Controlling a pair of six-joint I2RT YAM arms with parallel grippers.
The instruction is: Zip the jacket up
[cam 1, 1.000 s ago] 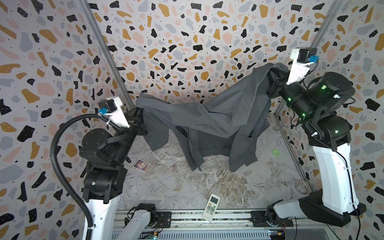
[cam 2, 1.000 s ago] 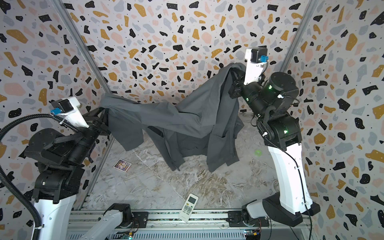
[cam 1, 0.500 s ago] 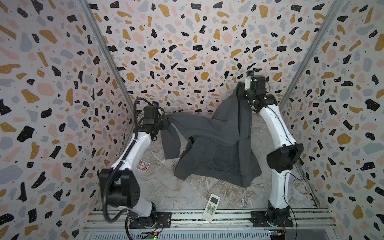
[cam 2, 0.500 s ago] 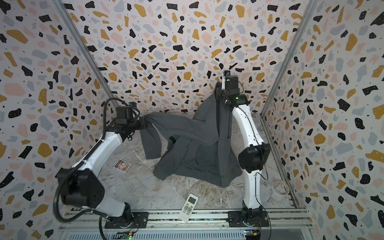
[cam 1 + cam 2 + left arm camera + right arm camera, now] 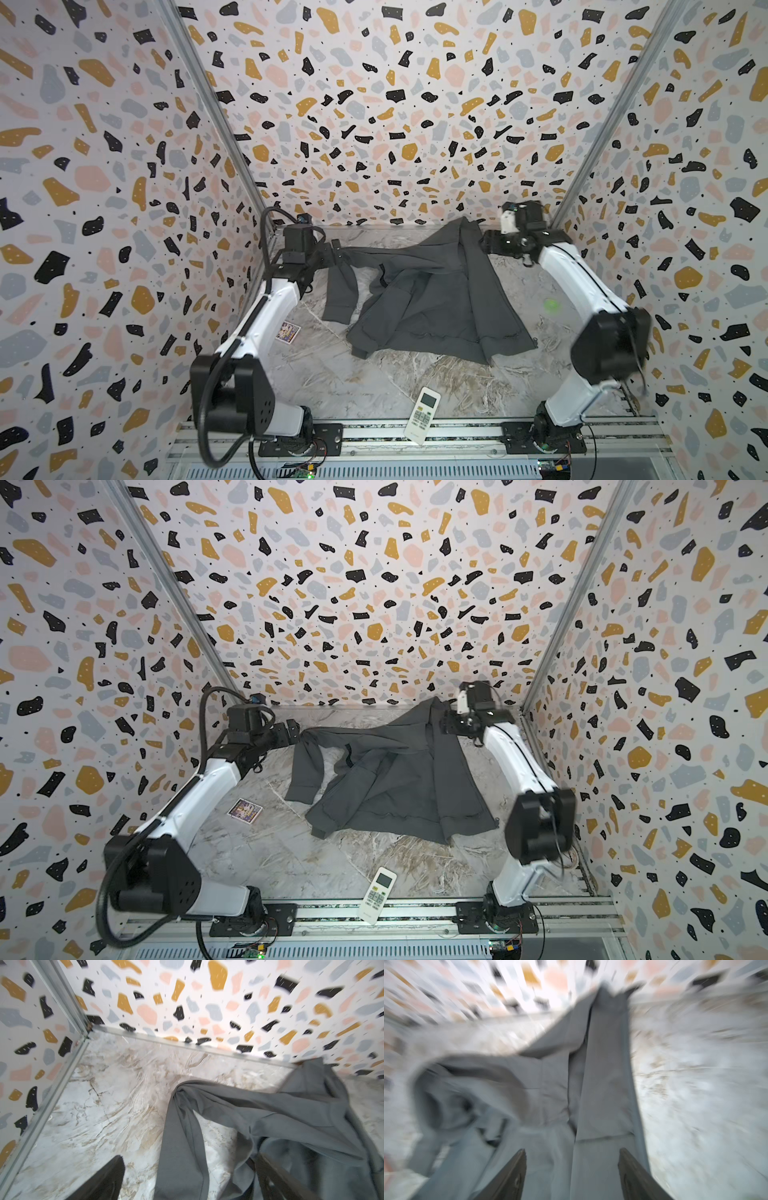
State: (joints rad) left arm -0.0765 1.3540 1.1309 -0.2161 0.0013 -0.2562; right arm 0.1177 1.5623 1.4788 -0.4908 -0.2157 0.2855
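My right gripper is at the jacket's far peak [image 5: 467, 222], but the zip starts at the jacket's near corner [image 5: 531, 344], so I should bring my right gripper back to that corner first.
The dark grey jacket [image 5: 428, 299] [image 5: 386, 779] lies crumpled and open-fronted on the marble table [image 5: 374, 386], one sleeve hanging toward the left. My left gripper [image 5: 334, 253] [image 5: 296, 729] sits low at the jacket's far left corner. In the left wrist view its fingers stand wide apart, and a strip of the jacket [image 5: 182, 1147] runs between them unpinched. My right gripper [image 5: 484, 243] [image 5: 444, 726] is at the jacket's far right peak. The right wrist view is blurred; the right gripper [image 5: 572, 1152] is open over the jacket [image 5: 604, 1095].
A white remote control [image 5: 422, 413] [image 5: 377, 891] lies near the front rail. A small printed card [image 5: 289, 332] [image 5: 245, 810] lies on the left of the table. Patterned walls close in the back and both sides. A green light spot [image 5: 551, 305] shows at the right.
Both arms came down from high up to low at the back of the table. The jacket went from hanging stretched to lying on the table. Both grippers opened and let go.
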